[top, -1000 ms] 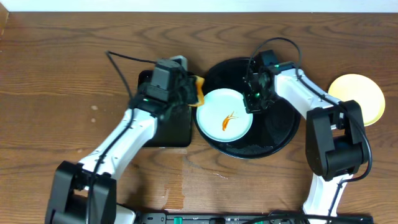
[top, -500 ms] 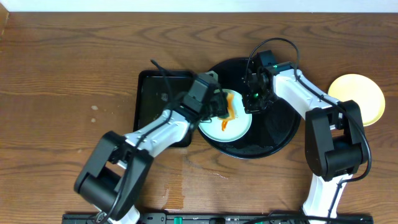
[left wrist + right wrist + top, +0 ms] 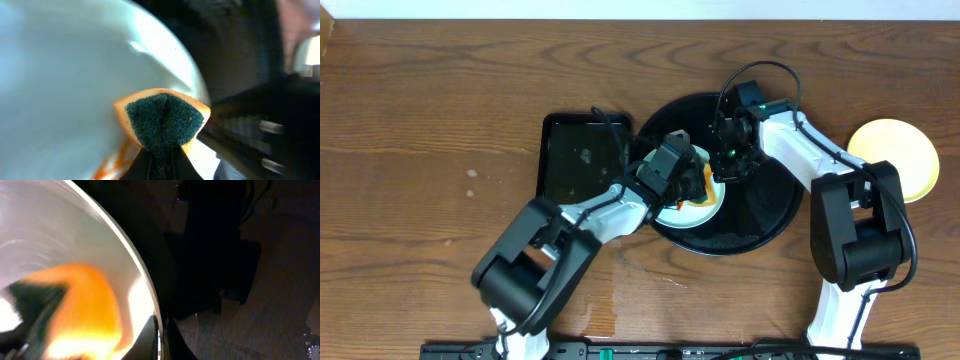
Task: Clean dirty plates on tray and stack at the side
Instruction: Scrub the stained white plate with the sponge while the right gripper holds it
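Observation:
Next, I wipe back over the orange sauce smear (image 3: pixel 114 164) with my left gripper, because the sponge is near the plate's rim (image 3: pixel 721 186) by my right gripper and the smear is behind the sponge.
A pale mint-white plate (image 3: pixel 692 210) lies in the round black tray (image 3: pixel 760 215). My left gripper (image 3: pixel 698 180) is shut on an orange sponge (image 3: pixel 706 184) with a dark green scrub face (image 3: pixel 165 120), pressed on the plate (image 3: pixel 75 75) next to an orange sauce smear (image 3: pixel 112 165). The right gripper (image 3: pixel 725 162) is shut on the plate's right rim (image 3: pixel 159 330), one finger above and one below it. In the right wrist view the sponge (image 3: pixel 85 310) is an orange blur on the plate (image 3: pixel 60 225). A pale yellow plate (image 3: pixel 895 157) sits on the table at the far right.
A rectangular black tray (image 3: pixel 582 170) lies just left of the round tray, with small specks on it. Wooden table (image 3: pixel 420 150) spreads to the left and front. Both arms' cables arch over the trays.
My left arm has swung right from the rectangular tray onto the plate, carrying the sponge across the sauce smear. The right gripper has stayed on the rim.

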